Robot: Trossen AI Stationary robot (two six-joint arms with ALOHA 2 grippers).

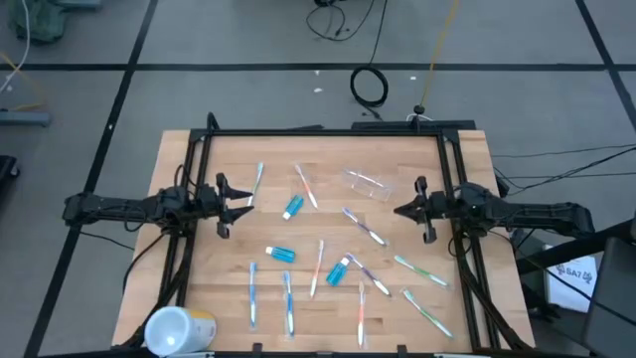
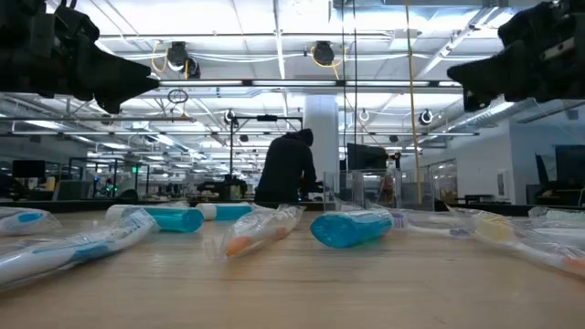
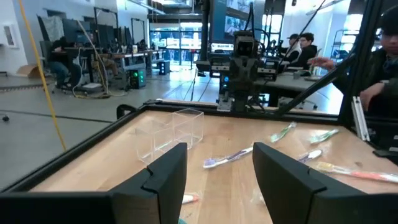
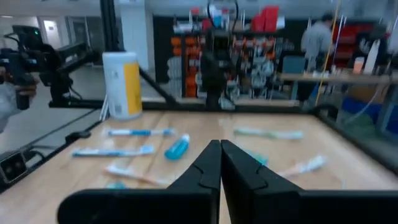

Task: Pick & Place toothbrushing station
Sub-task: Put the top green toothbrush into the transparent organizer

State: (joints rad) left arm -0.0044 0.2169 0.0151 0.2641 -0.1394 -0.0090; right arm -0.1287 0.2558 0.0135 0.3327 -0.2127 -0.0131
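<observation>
My left gripper should lift and tilt down to grab the far green toothbrush (image 1: 255, 184) near its head (image 1: 260, 166), because the gripper points level and the toothbrush lies flat below it.
Several thin toothbrushes lie flat and scattered on the wooden table (image 1: 199, 159), among them a purple-white one (image 1: 364, 227), a green one (image 1: 419, 269) and blue ones (image 1: 252, 294). Three small blue toothpaste tubes (image 1: 292, 207) (image 1: 280, 255) (image 1: 338, 268) lie between them. A clear plastic box (image 1: 366, 184) lies at the far middle, also in the left wrist view (image 3: 177, 132). My left gripper (image 1: 238, 203) (image 3: 217, 177) hovers open at the table's left side. My right gripper (image 1: 399, 211) (image 4: 220, 163) hovers shut at the right side. Neither touches anything.
A large white and yellow cylinder (image 1: 180, 329) stands at the near left corner. A black frame (image 1: 328, 130) runs along the table's far and side edges. In the room beyond, a person (image 2: 288, 169) stands with their back turned.
</observation>
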